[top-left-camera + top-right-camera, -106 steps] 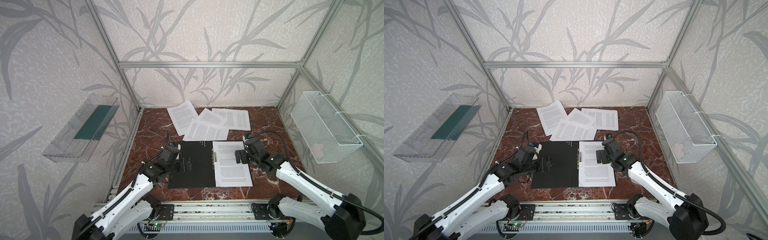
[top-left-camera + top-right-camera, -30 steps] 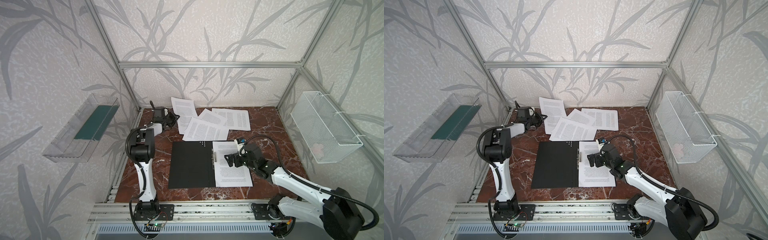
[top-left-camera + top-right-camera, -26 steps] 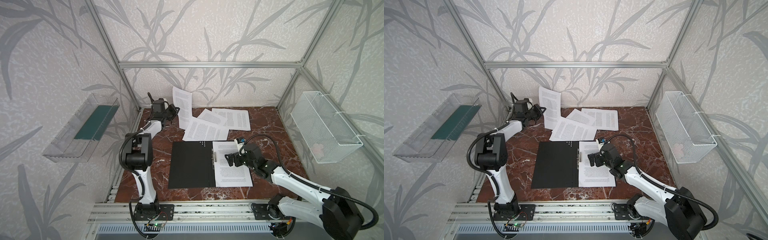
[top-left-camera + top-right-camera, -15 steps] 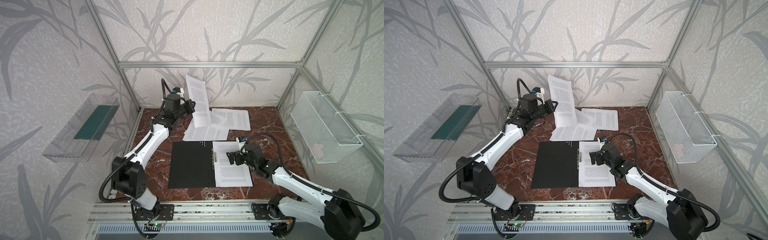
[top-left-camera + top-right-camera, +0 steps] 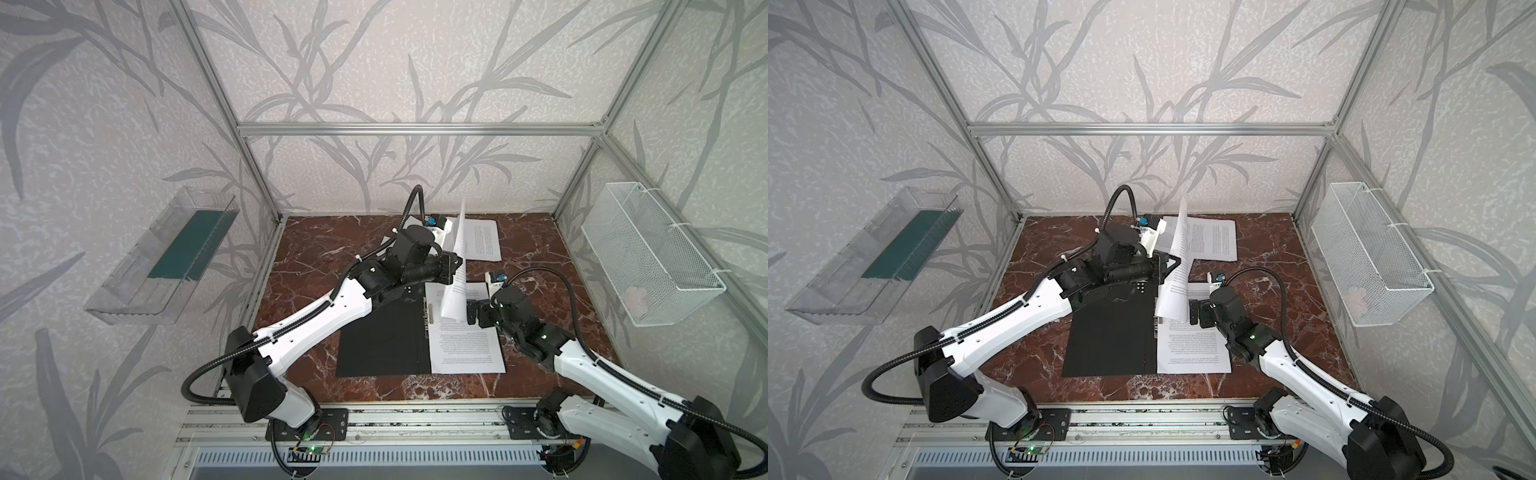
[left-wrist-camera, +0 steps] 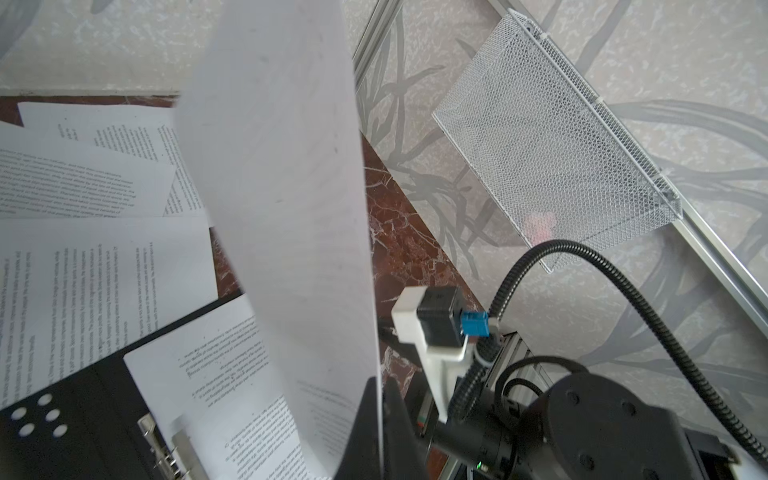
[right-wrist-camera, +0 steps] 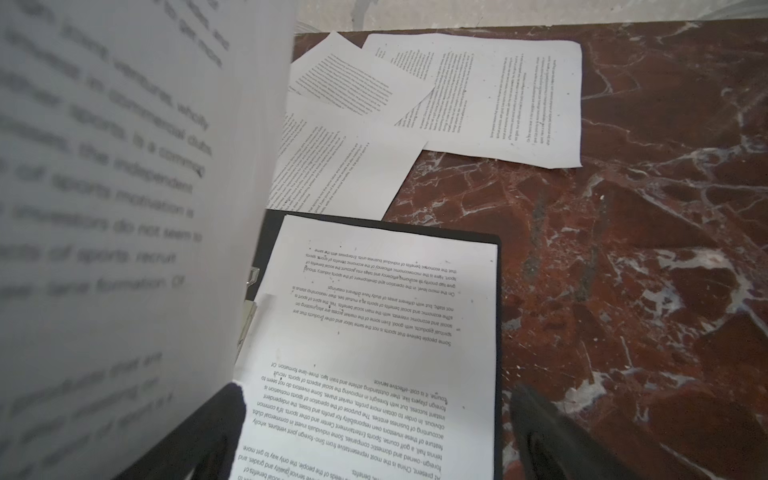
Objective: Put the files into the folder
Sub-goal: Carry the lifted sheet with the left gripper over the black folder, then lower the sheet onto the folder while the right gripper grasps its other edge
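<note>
Next, my left gripper lowers the sheet (image 5: 456,292), which hangs on end from it, flat across the folder's spine (image 5: 429,336) before my right gripper takes the sheet's free edge.
The folder (image 5: 382,332) lies open on the marble table, black inside up, with its metal clip (image 6: 166,453) at the spine. One printed sheet (image 5: 465,345) lies on its right half. My left gripper (image 5: 453,266) is shut on the edge of another of the files, a sheet (image 5: 1177,266) that hangs curled in the air above the folder's far right part. In the left wrist view that sheet (image 6: 291,187) rises from the closed jaws. My right gripper (image 7: 376,399) stands open just over the sheet (image 7: 374,311) in the folder; the hanging sheet (image 7: 124,187) is close beside one finger.
Three more loose sheets (image 7: 498,95) overlap on the table behind the folder. A white wire mesh basket (image 5: 648,253) hangs on the right wall and a clear tray with a green base (image 5: 166,257) on the left wall. Aluminium posts frame the cell.
My left arm has lifted one sheet from the back left of the table and carried it right and forward, over the folder. The right gripper stays open above the folder's sheet.
</note>
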